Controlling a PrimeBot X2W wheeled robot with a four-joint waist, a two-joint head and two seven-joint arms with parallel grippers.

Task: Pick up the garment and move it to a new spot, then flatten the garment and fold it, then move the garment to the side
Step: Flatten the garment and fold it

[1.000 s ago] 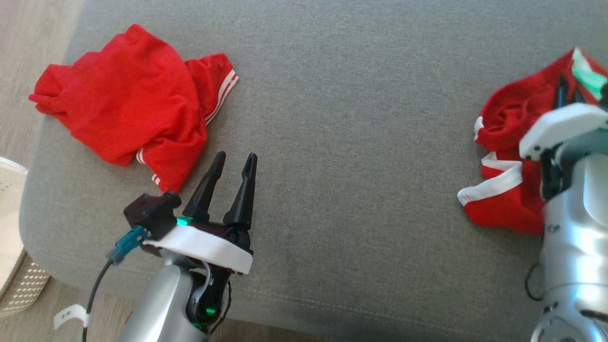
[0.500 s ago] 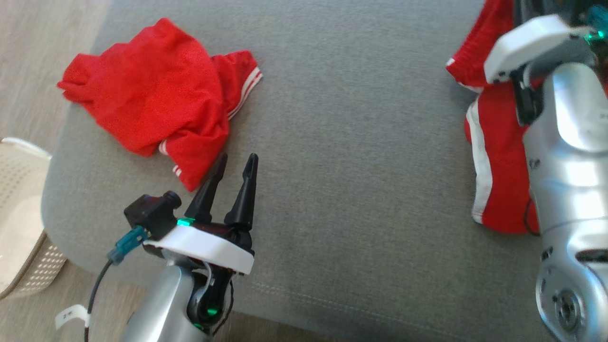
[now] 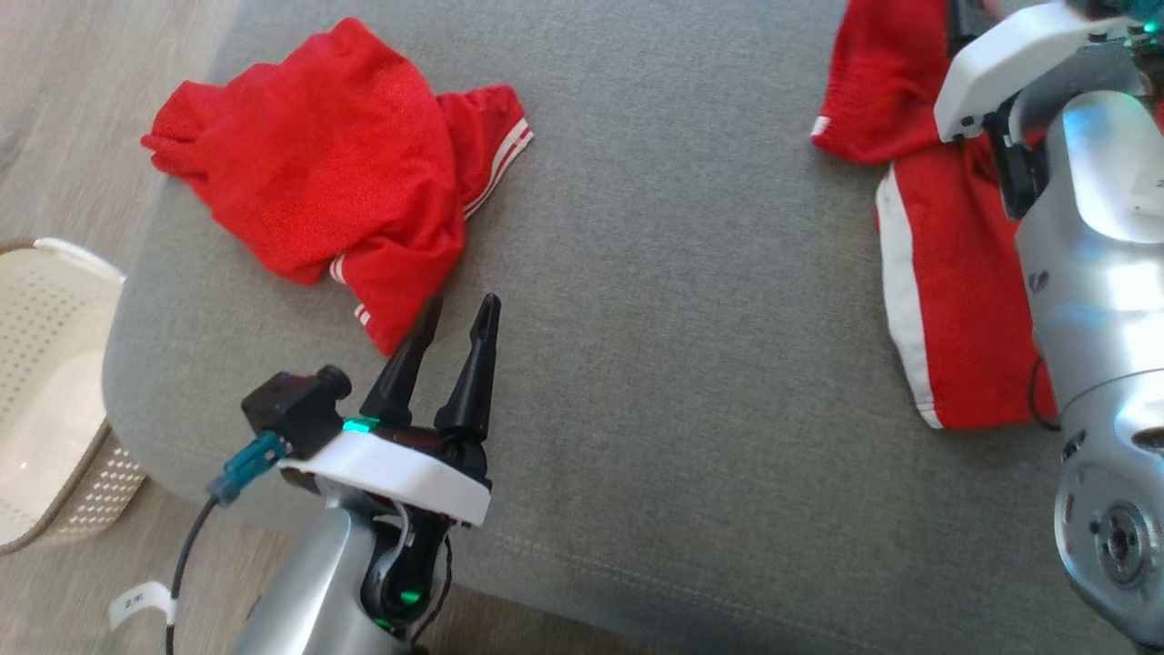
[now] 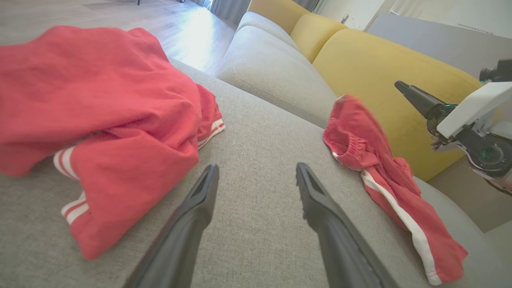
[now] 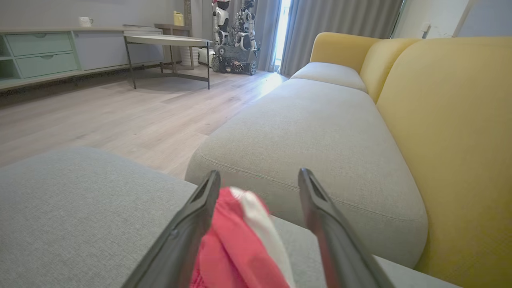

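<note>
White edging shows on both sides of the notch point(image 3: 886, 166). The red garment point(image 3: 973, 295) should therefore open out into shorts with separate legs when I pull it flat.
A red garment point(image 3: 955, 300) with a white side stripe lies stretched out at the right of the grey cushion point(image 3: 682, 273), partly behind my right arm. In the left wrist view this garment point(image 4: 384, 176) rises blurred at its far end. My right gripper point(image 5: 260, 173) is open, with a blurred fold of the garment point(image 5: 236, 244) low between its fingers, close to the left one. A second red garment point(image 3: 336, 173) with thin white stripes sits crumpled at the far left. My left gripper point(image 3: 462, 305) stands open and empty just beside its near corner.
A white perforated basket point(image 3: 45, 400) stands on the wooden floor off the cushion's left edge. A yellow sofa back point(image 4: 380, 72) runs behind the cushion. A second grey seat cushion point(image 5: 312, 132) lies beyond. A table and another robot point(image 5: 236, 36) stand far off.
My right gripper has gone from shut on the striped garment to open after lifting it, and the garment now lies longer. The head camera has shifted. The left arm has stayed put.
</note>
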